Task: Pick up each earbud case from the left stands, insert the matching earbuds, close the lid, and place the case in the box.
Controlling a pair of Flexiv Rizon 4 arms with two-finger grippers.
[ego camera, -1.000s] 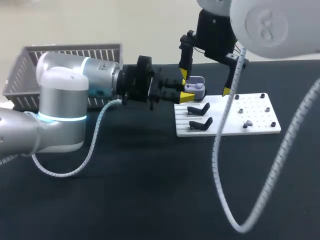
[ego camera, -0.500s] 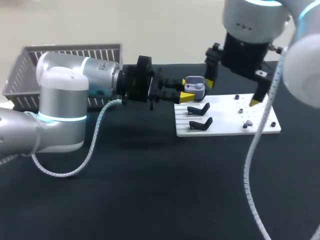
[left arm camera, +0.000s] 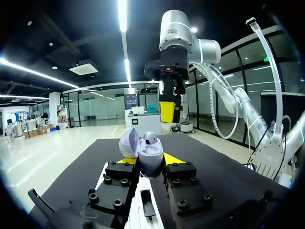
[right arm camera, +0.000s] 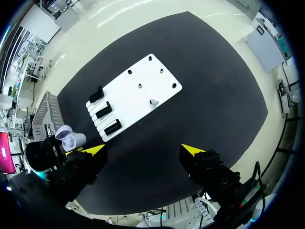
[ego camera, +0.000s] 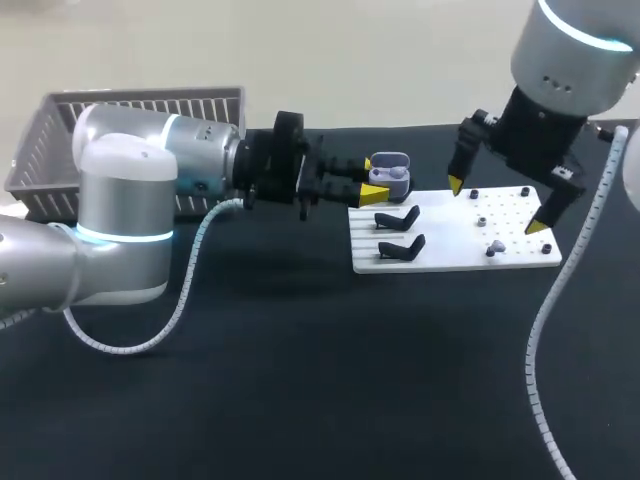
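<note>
My gripper will leave a black peg [ego camera: 490, 253] standing when I lift, as that peg pokes out at the small pale earbud's foot [ego camera: 498, 245] and the earbud will come free.
My left gripper [ego camera: 368, 177] is shut on a lavender earbud case [ego camera: 385, 173], held sideways over the white board's far left corner. In the left wrist view the case [left arm camera: 151, 157] sits between the yellow fingertips [left arm camera: 172, 159] with its lid [left arm camera: 128, 142] swung open, and an earbud [left arm camera: 150, 140] shows in it. My right gripper [ego camera: 498, 205] hangs open and empty above the right half of the board [ego camera: 455, 240]. One loose earbud [ego camera: 493, 246] lies on the board; it is the earbud [right arm camera: 154, 102] ahead of the right gripper [right arm camera: 144, 149].
Black stands [ego camera: 398, 217] [ego camera: 402, 247] rise from the board's left end. A grey slatted basket [ego camera: 60, 140] stands at the table's far left, behind my left arm. Small black pegs [ego camera: 524, 190] dot the board's right half. Black tabletop [ego camera: 300, 380] spreads in front.
My right arm has swung to the right, from above the held case to over the board's right half, its fingers staying wide apart. The left arm and case have not moved.
</note>
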